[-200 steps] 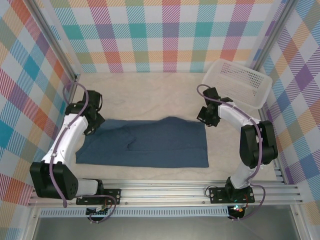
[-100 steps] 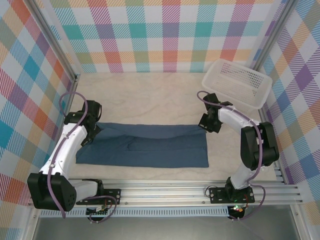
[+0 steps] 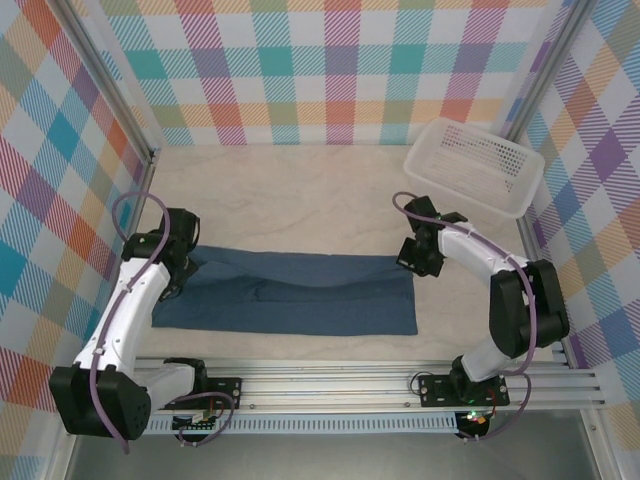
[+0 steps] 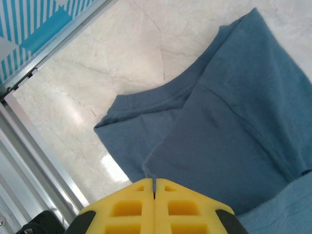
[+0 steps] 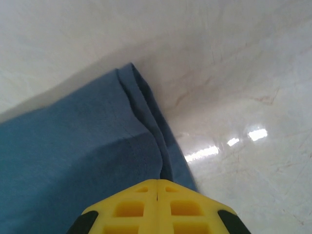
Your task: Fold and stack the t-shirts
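The t-shirt's top layer (image 3: 403, 284) lines up with the bottom layer (image 3: 408, 316) at the hem, so I keep lowering it with my right gripper until it lies flat, then release it.
One dark slate-blue t-shirt (image 3: 300, 295) lies spread across the near half of the pale table, folded lengthwise into a wide band. My left gripper (image 3: 183, 262) is shut on its far left edge. In the left wrist view the yellow jaws (image 4: 154, 183) pinch a corner of fabric (image 4: 234, 122), with a sleeve spread beyond. My right gripper (image 3: 415, 258) is shut on the far right edge. In the right wrist view the jaws (image 5: 157, 183) hold a doubled fold of the cloth (image 5: 73, 146).
A white mesh basket (image 3: 480, 158) stands tilted at the back right corner. Plaid walls with metal posts (image 3: 150, 160) enclose the table on three sides. An aluminium rail (image 3: 330, 385) carrying the arm bases runs along the near edge.
Both grippers have drawn the shirt's far edge toward the near side. The raised hump in the middle of that edge has flattened into a straight fold line.
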Robot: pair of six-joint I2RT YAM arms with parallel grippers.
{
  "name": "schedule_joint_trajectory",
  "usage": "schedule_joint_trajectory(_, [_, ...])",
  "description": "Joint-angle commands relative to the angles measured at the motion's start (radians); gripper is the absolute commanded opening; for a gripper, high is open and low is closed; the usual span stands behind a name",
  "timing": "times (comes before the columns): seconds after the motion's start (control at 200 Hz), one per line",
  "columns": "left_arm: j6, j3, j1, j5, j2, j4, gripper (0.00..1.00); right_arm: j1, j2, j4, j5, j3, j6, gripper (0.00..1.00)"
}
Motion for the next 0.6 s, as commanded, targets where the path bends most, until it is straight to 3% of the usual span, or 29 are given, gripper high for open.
schedule_joint_trajectory(0.0, [-0.030, -0.060, -0.005, 0.003, -0.026, -0.046, 0.00, 0.005, 0.005, -0.030, 0.003, -0.038, 0.023, 0.00])
schedule_joint_trajectory(0.215, [-0.095, -0.180, -0.008, 0.016, -0.030, -0.037, 0.00, 0.004, 0.042, -0.032, 0.033, -0.051, 0.026, 0.00])
schedule_joint_trajectory(0.595, [-0.128, -0.172, -0.011, -0.031, -0.072, -0.057, 0.00, 0.018, 0.000, -0.055, 0.040, -0.045, 0.034, 0.00])
